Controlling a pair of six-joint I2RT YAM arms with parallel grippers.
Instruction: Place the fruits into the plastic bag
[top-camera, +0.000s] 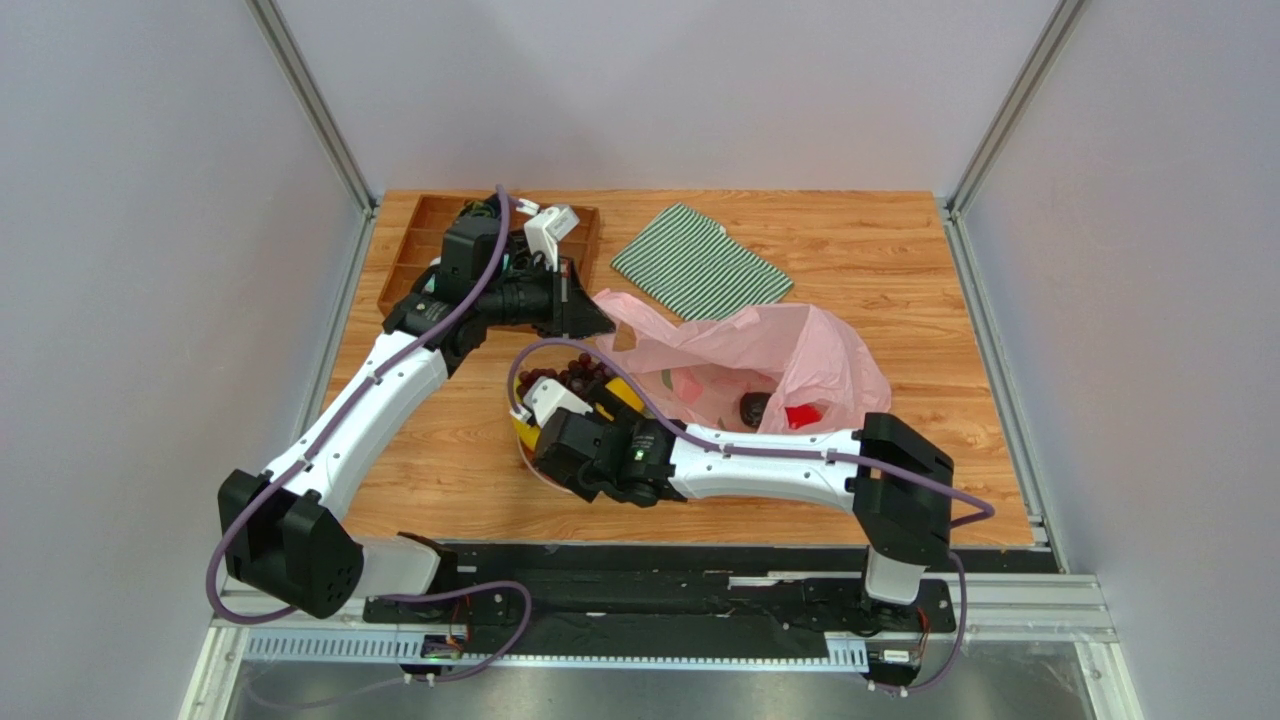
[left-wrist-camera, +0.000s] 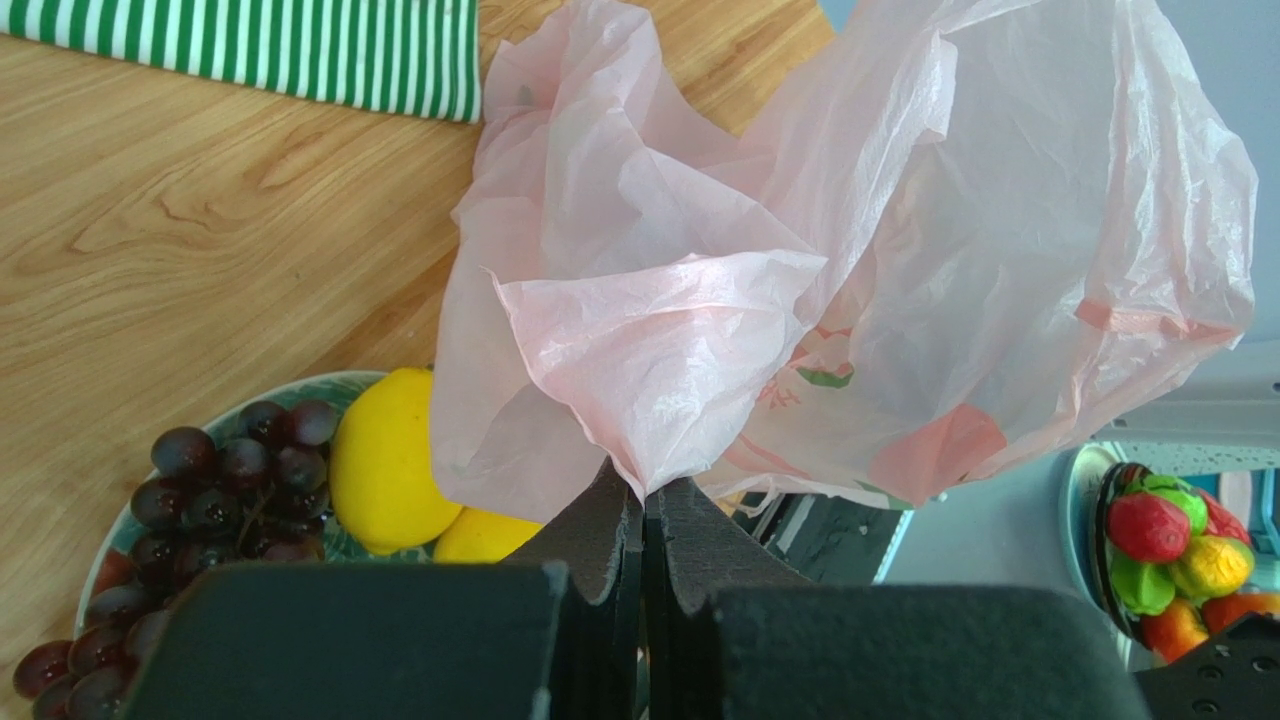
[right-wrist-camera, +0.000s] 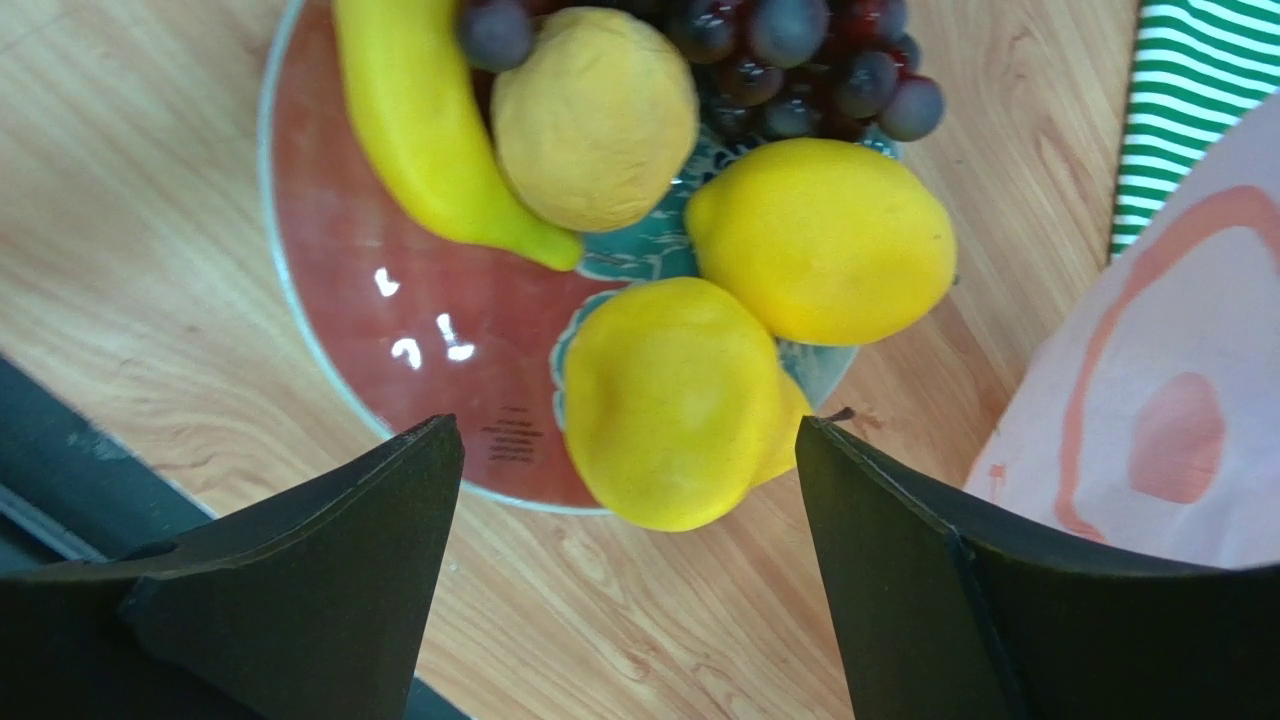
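My right gripper should keep lowering because the yellow pear stands clear of the banana, in line with the open fingers, until they close around its middle.
The pink plastic bag lies at mid-table, its mouth facing left. My left gripper is shut on the bag's gathered rim and holds it up above the plate. Inside the bag a dark fruit and a red one show through. On the red plate lie a banana, a dull orange fruit, a lemon, a yellow pear and dark grapes. My right gripper hangs open over the plate's near rim. The yellow pear sits below and between its fingers, untouched.
A green-and-white striped cloth lies at the back centre. A wooden tray sits at the back left under my left arm. The plate is close to the table's front edge and the black base rail.
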